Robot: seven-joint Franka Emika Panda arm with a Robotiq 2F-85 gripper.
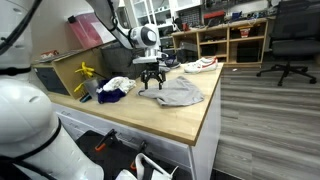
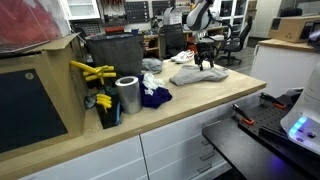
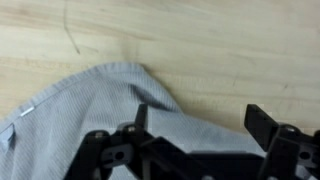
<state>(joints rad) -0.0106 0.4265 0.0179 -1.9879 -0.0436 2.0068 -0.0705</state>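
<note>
The grey cloth's corner (image 3: 138, 76) lies at a slant to the robot's open fingers, so the gripper needs to turn, pinch the cloth's corner and draw it to the table's near edge (image 1: 128, 121).
A grey cloth (image 1: 180, 94) (image 2: 200, 77) lies crumpled on the wooden table (image 1: 150, 115) (image 2: 200, 100). My gripper (image 1: 150, 80) (image 2: 205, 63) hangs just above its edge, jaws open and nothing between them. In the wrist view the grey cloth (image 3: 90, 110) fills the lower left, a corner pointing towards the bare wood. My gripper (image 3: 200, 125) straddles the cloth's edge: one finger (image 3: 141, 115) is over the fabric and the second finger (image 3: 260, 122) over the wood beside it.
A white cloth (image 1: 201, 65) (image 2: 183, 57) lies further along the table. A blue and white cloth (image 1: 114, 88) (image 2: 155, 97), a silver cylinder (image 2: 128, 95) and yellow tools (image 1: 86, 72) (image 2: 92, 72) sit near a dark bin (image 2: 115, 52). Office chairs and shelves stand behind.
</note>
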